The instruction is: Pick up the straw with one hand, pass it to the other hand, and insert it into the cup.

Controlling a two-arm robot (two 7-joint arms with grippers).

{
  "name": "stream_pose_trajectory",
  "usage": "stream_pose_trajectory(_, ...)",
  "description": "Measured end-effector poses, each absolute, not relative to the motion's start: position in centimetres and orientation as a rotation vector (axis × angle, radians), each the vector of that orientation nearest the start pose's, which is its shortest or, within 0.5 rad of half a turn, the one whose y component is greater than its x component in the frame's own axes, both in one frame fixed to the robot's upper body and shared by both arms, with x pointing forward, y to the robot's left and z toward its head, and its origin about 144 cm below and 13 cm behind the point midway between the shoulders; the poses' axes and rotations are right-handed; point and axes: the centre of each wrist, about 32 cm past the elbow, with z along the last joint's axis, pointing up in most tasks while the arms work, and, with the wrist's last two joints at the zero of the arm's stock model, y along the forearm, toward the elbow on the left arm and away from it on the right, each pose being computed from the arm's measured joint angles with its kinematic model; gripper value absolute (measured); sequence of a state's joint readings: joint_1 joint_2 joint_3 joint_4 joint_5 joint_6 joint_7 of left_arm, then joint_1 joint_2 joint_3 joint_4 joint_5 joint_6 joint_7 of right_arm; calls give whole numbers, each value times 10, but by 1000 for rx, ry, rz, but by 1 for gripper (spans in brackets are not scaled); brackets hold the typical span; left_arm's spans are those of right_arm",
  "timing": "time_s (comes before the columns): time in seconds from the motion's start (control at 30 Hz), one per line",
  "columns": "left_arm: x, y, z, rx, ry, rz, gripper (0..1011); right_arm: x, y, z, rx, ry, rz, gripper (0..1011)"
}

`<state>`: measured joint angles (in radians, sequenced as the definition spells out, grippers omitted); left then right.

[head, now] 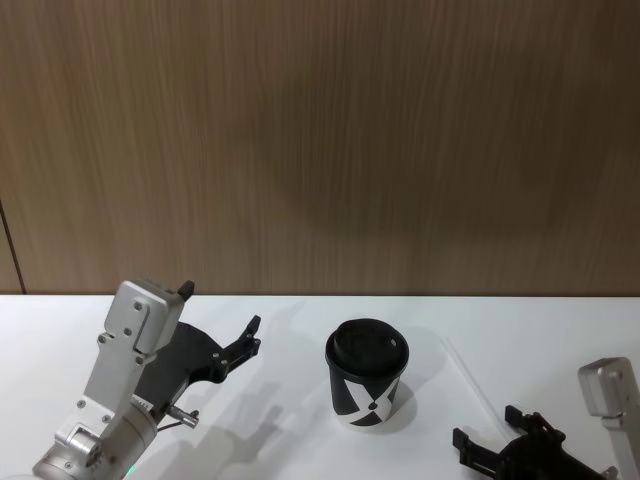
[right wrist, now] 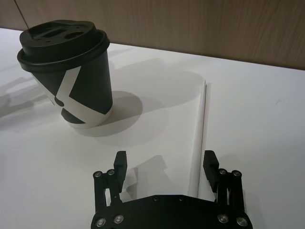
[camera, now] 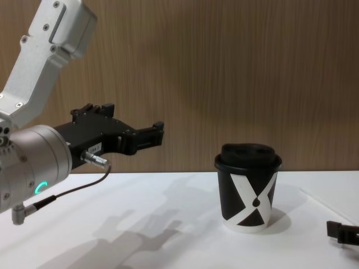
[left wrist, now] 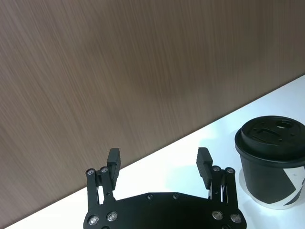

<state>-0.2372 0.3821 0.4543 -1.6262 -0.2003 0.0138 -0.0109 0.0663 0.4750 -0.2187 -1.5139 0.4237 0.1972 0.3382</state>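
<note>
The white straw runs in one straight line point(head: 478, 388) from its near end, so the straw's far end point(head: 446, 342) will rise stiffly, sagging little, when I lift.
The black cup point(head: 367, 378) with its domed lid stands upright on the white table, also seen in the chest view point(camera: 248, 189). A thin white straw point(right wrist: 200, 129) lies flat on the table to the right of the cup, faint against the tabletop point(head: 472, 378). My right gripper point(right wrist: 165, 160) hovers low over the straw's near end, open, with the straw lying between its fingers, close to one of them. It shows at the lower right in the head view point(head: 490, 430). My left gripper point(left wrist: 158, 155), on the silver wrist with the green ring, is open and empty. It hangs above the table left of the cup point(head: 220, 310).
A brown wood-grain wall point(head: 320, 140) runs along the back edge of the white table point(head: 300, 440). Bare tabletop lies between the left arm and the cup, and in front of the cup.
</note>
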Motion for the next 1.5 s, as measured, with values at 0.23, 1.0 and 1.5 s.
stream_pose_trajectory(0.23,492,198,1204,61,-268,1124,1003,470,-308,1148,-241,201,-1057,1001)
stream_pose_trajectory(1.0,492,198,1204,61,-268,1124,1003,469,-305,1148,-247,233,-1063,772)
stream_pose_trajectory(1.5,492,198,1204,61,-268,1124,1003,469,-305,1148,-248,238,-1062,310)
